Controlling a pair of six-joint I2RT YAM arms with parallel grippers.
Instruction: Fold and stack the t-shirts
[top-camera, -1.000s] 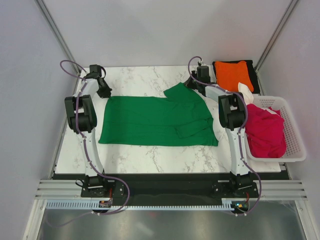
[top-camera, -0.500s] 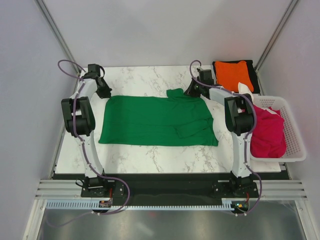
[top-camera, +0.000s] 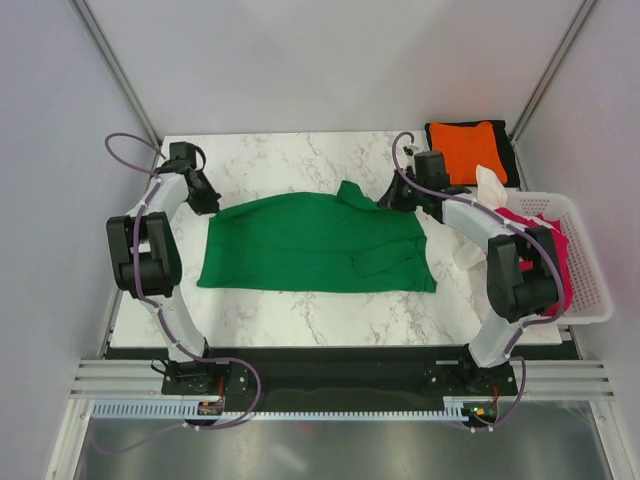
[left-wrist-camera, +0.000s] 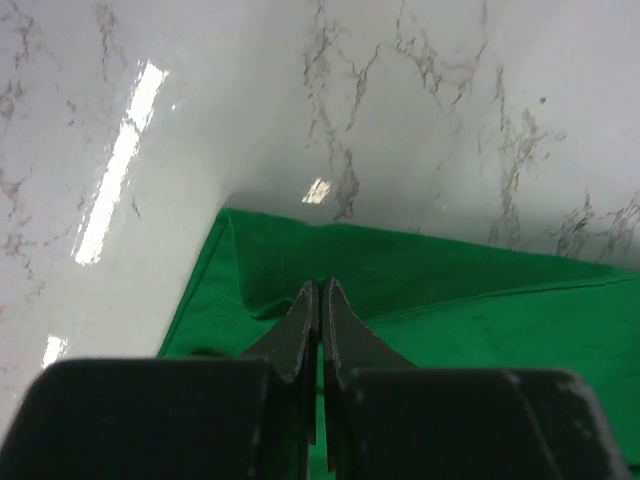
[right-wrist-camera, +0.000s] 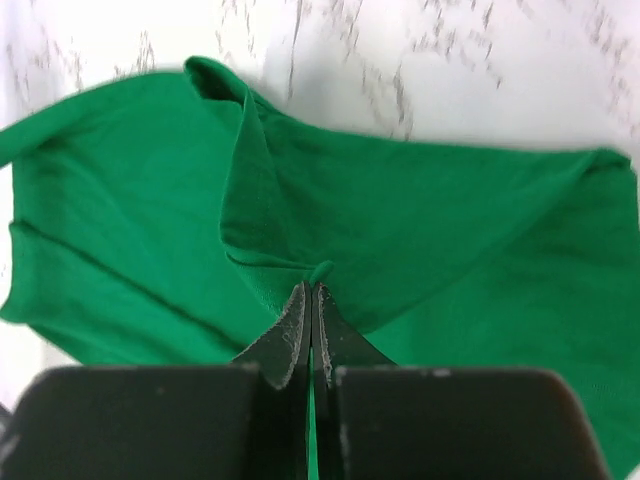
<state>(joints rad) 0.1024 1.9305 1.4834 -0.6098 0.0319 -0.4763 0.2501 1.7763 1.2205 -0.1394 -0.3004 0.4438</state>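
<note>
My right gripper should keep moving the green t-shirt's far edge, held in both grippers, down toward its near edge, which is flat, until the raised cloth settles.
The bright green t-shirt lies spread across the middle of the marble table. My left gripper is shut on its far left corner, and the cloth rises in a ridge to the closed fingertips. My right gripper is shut on the far right edge of the green shirt, which is pinched and lifted at the tips. The orange shirt lies folded on a black one at the far right corner. The crimson shirt and the white shirt are in the basket.
The white slotted basket stands at the table's right edge, partly hidden by my right arm. Grey walls close in on both sides. A black rail runs along the near table edge.
Both grippers have pulled the far edge of the green shirt toward the near side, lifting it. The right arm has swung out over the basket. The raised flap near the collar has shifted.
</note>
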